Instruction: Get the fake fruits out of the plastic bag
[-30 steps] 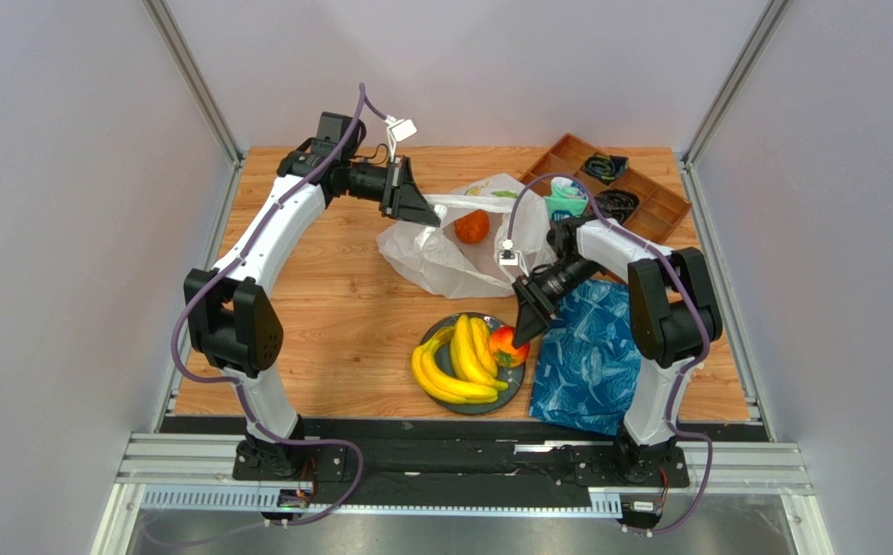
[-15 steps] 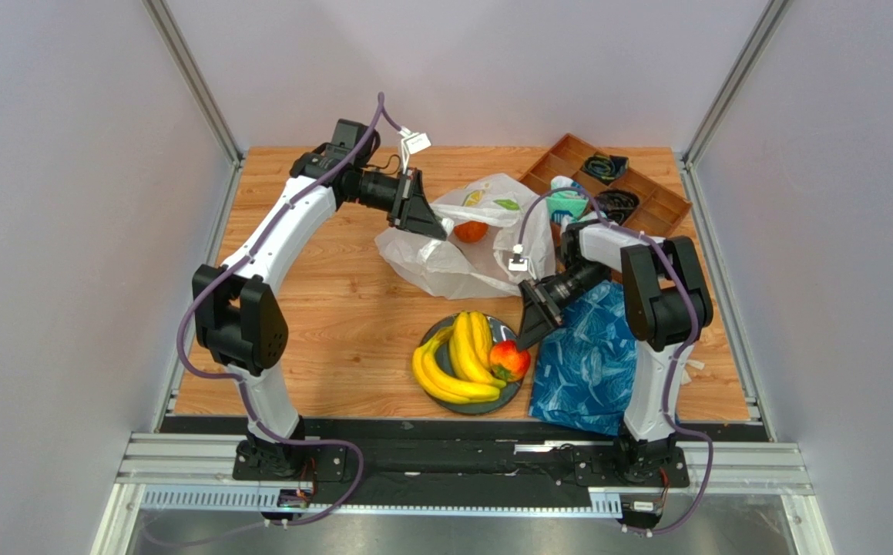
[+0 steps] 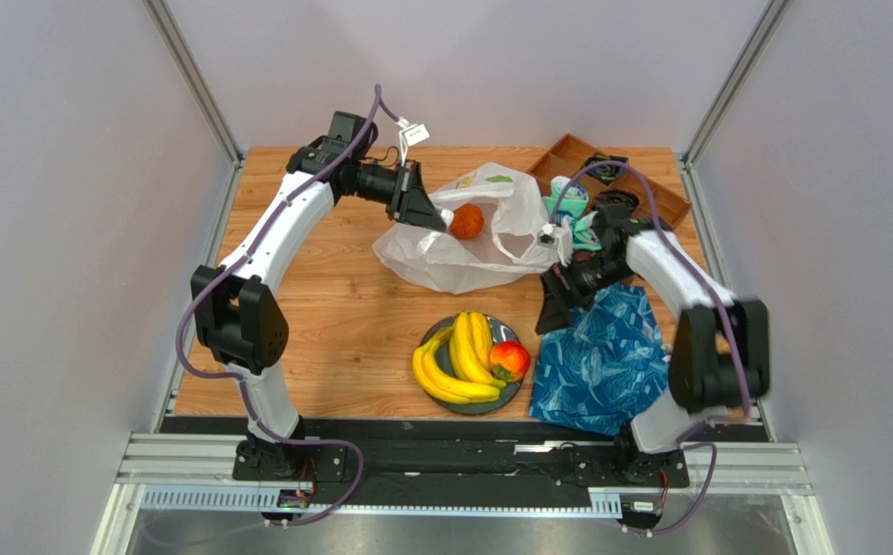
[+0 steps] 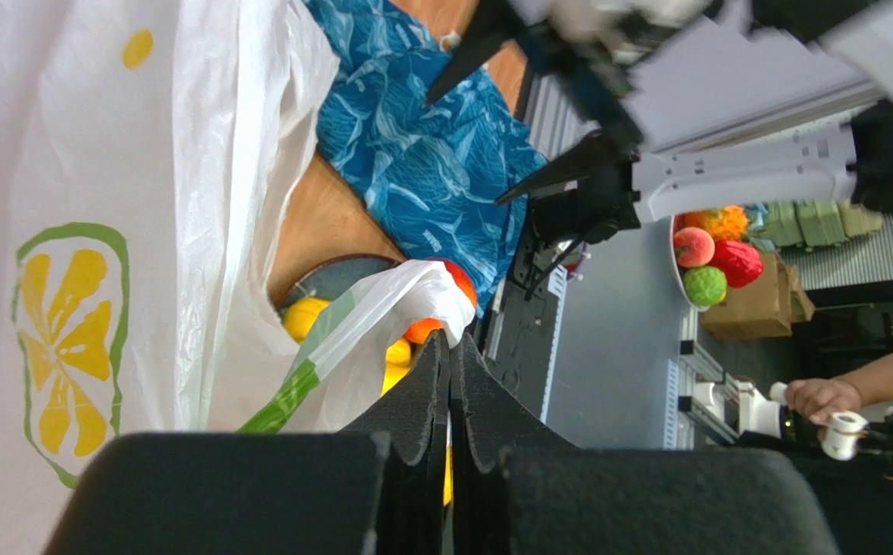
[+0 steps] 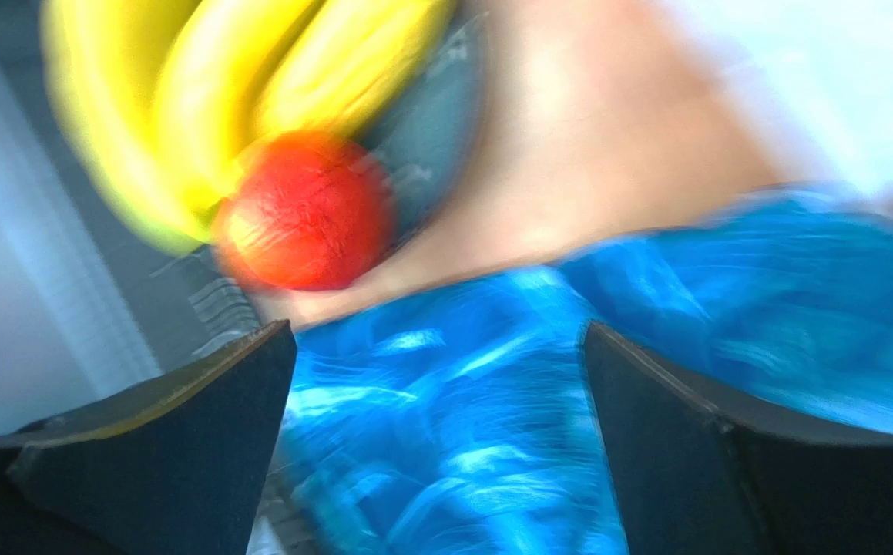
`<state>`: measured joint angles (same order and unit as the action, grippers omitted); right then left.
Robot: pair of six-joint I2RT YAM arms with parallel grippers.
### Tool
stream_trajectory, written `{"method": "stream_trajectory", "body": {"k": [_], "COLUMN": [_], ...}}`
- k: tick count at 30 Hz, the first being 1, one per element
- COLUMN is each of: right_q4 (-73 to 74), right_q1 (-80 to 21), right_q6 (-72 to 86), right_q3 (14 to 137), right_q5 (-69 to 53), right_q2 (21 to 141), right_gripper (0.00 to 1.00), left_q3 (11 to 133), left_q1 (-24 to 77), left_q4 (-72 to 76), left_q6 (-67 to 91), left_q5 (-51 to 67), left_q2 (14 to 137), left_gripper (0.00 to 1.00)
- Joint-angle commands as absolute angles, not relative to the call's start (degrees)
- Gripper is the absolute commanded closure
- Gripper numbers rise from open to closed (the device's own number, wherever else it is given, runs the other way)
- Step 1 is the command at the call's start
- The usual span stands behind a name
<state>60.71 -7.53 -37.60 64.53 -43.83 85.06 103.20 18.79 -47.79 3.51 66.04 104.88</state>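
My right gripper should turn the red-orange fruit [image 3: 510,361] upright beside the bananas before reaching into the bag, as the fruit lies tipped over the plate's edge [image 3: 524,368].
The white plastic bag [image 3: 462,249] lies at the table's middle back, with an orange ball [image 3: 467,221] at its opening. My left gripper [image 3: 435,215] is shut on the bag's handle [image 4: 410,295] and holds it up. Its lemon print [image 4: 67,335] shows in the left wrist view. Yellow bananas [image 3: 457,361] and a red-orange round fruit [image 3: 510,361] lie on a dark plate [image 3: 517,394]. My right gripper [image 3: 553,315] is open and empty, over the edge of the blue cloth, right of the plate. The right wrist view is blurred and shows the red fruit [image 5: 306,211] and bananas [image 5: 219,81].
A blue patterned cloth [image 3: 597,359] lies at the front right. A brown compartment tray [image 3: 659,214] with black cables stands at the back right. Teal-and-white socks [image 3: 571,208] lie next to the bag.
My right gripper has let go of the red fruit, now on the plate, and pulled back to the right. My left gripper still holds the bag handle, shifted slightly.
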Motion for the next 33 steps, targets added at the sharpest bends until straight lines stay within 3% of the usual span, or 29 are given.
{"method": "stream_trajectory", "body": {"k": [1,3,5,6,7,8,11,17,33], "right_q4": [18.8,9.2,20.6,36.6,41.5,44.4,51.5,41.9,36.2], "right_q1": [-9.1,-10.5,-11.0,-11.2,-12.2,-12.8,-16.1,-24.7,-30.6], "right_q6": [-26.4,-23.2,-33.0,-35.4,-35.0,-33.8,-37.4,-39.5,-34.1], "right_q3": [47.4,39.0,46.0,49.4,51.7,53.3,53.6,44.0,46.1], "right_q5": [-23.6,-20.6,-33.9,-38.5,-40.8,-40.5,-38.5,-28.7,-34.1], "right_q2": [49.5,40.9,43.3,46.5,51.6,53.9,57.0,55.5,70.3], "right_gripper": [0.00,0.00,0.20,0.25,0.09,0.00,0.00,0.00,0.00], "left_q3": [107.1,107.1,106.5,106.3,106.3,106.0,105.6,105.0,103.0], "left_q1": [19.1,19.1,19.1,19.1,19.1,19.1,19.1,19.1,19.1], "left_q4": [-47.5,-47.6,-47.5,-47.7,-47.9,-48.0,-47.8,-49.1,-50.3], "left_q6": [1.8,1.6,1.6,1.3,1.2,1.2,1.1,0.1,-2.2], "left_q5": [65.1,65.1,65.1,65.0,64.9,64.8,64.7,63.3,62.8], "left_q2": [104.6,104.6,104.5,104.3,104.3,104.3,104.1,103.1,101.5], "left_gripper": [1.00,1.00,1.00,1.00,1.00,1.00,1.00,1.00,1.00]}}
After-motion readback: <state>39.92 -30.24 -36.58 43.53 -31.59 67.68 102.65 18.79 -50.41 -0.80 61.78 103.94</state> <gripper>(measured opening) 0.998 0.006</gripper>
